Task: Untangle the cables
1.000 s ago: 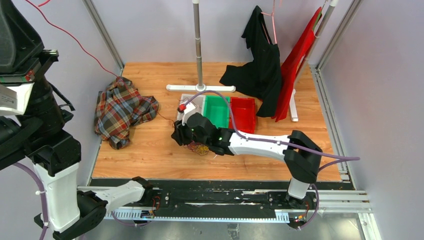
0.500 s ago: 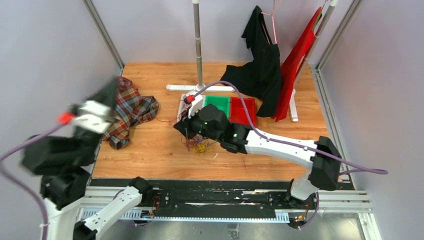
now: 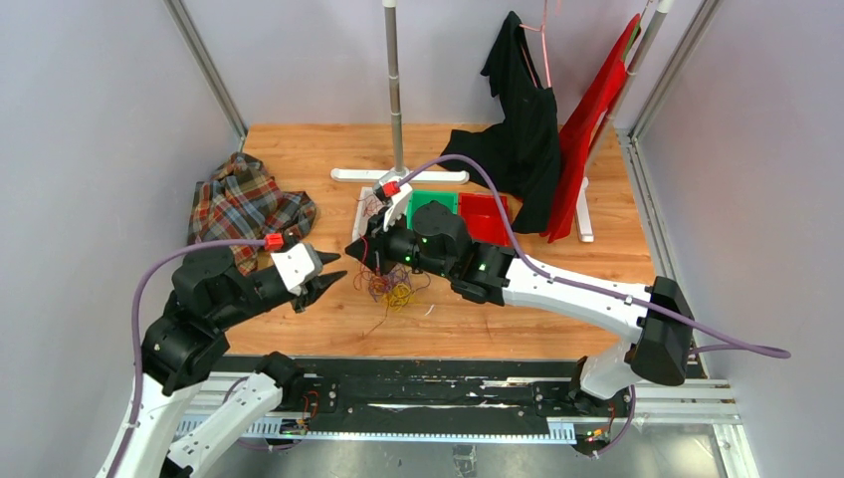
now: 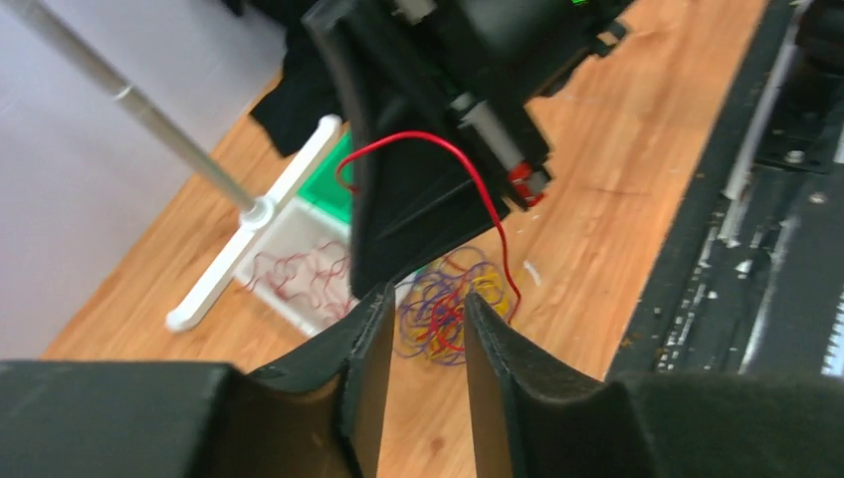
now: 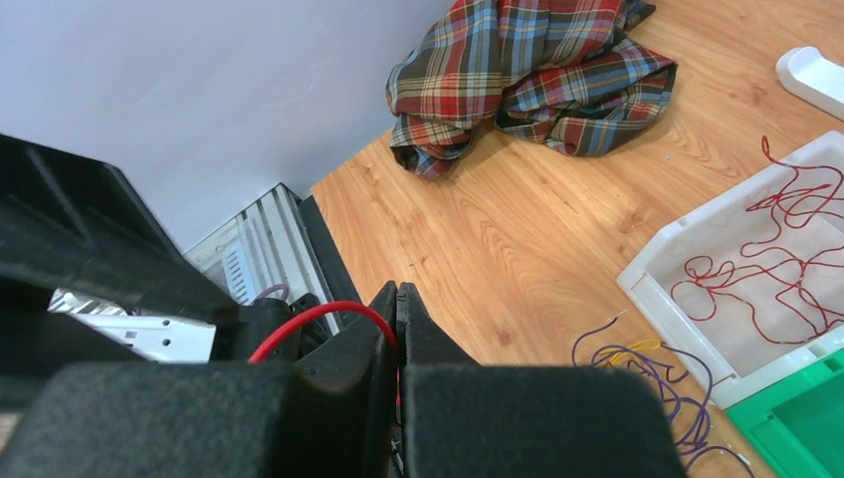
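The red cable (image 4: 497, 225) in my right gripper leads into the heap (image 3: 394, 286), so next my left gripper grabs the cable and draws it clear to free my right gripper.
The cables (image 3: 394, 287) lie as a tangle of purple, yellow and red strands on the wooden table, seen also as cables (image 4: 450, 311) in the left wrist view and cables (image 5: 652, 370) in the right wrist view. My right gripper (image 3: 362, 250) hangs just above and left of the tangle. The right gripper (image 5: 398, 292) is shut on a red strand (image 5: 320, 319), which arcs down as a red strand (image 4: 476, 194) into the heap. My left gripper (image 3: 325, 282) points at the tangle from the left. The left gripper (image 4: 426, 299) is open and holds nothing.
A white tray (image 3: 360, 212) holding loose dark red wires sits behind the tangle, with a green bin (image 3: 434, 204) and a red bin (image 3: 485, 215) beside it. A plaid shirt (image 3: 242, 206) lies at the left. A stand pole (image 3: 394, 90), a black garment (image 3: 518, 129) and a red garment (image 3: 597, 110) are at the back.
My left arm has swung in from the far left to beside the tangle, and its jaws have parted. My right gripper shut on a red strand and lifted slightly towards the tray.
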You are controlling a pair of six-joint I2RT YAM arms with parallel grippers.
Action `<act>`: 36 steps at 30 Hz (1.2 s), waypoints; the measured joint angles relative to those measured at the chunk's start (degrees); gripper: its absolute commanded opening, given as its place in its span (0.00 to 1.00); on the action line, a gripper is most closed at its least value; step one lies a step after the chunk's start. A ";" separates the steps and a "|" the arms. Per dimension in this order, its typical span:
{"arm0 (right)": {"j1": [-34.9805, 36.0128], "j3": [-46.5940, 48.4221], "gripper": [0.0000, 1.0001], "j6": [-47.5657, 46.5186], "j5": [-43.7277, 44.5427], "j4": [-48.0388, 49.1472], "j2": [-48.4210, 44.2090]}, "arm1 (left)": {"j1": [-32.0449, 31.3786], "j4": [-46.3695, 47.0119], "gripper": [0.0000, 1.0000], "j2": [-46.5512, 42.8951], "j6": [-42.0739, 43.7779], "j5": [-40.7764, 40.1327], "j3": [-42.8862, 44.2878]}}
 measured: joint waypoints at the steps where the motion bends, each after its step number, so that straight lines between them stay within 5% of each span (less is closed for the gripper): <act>1: 0.00 0.00 0.01 0.07 -0.31 -0.09 0.00 | 0.00 0.00 0.40 -0.28 -0.44 1.81 -0.02; 11: 0.11 6.16 0.01 0.46 3.58 -7.96 3.69 | 0.00 0.11 0.59 -3.15 -4.33 9.60 -4.59; 23: 1.97 11.67 0.01 0.96 11.47 -16.28 7.52 | 0.00 10.67 0.27 -3.45 -9.60 -5.97 -9.03; 28: 2.01 11.67 0.01 1.03 12.35 -16.76 7.52 | 0.02 12.44 0.46 -3.41 -10.12 -7.04 -8.90; 36: 2.01 11.67 0.01 1.07 13.44 -17.18 7.52 | 0.00 10.86 0.56 -3.15 -10.67 4.90 -8.46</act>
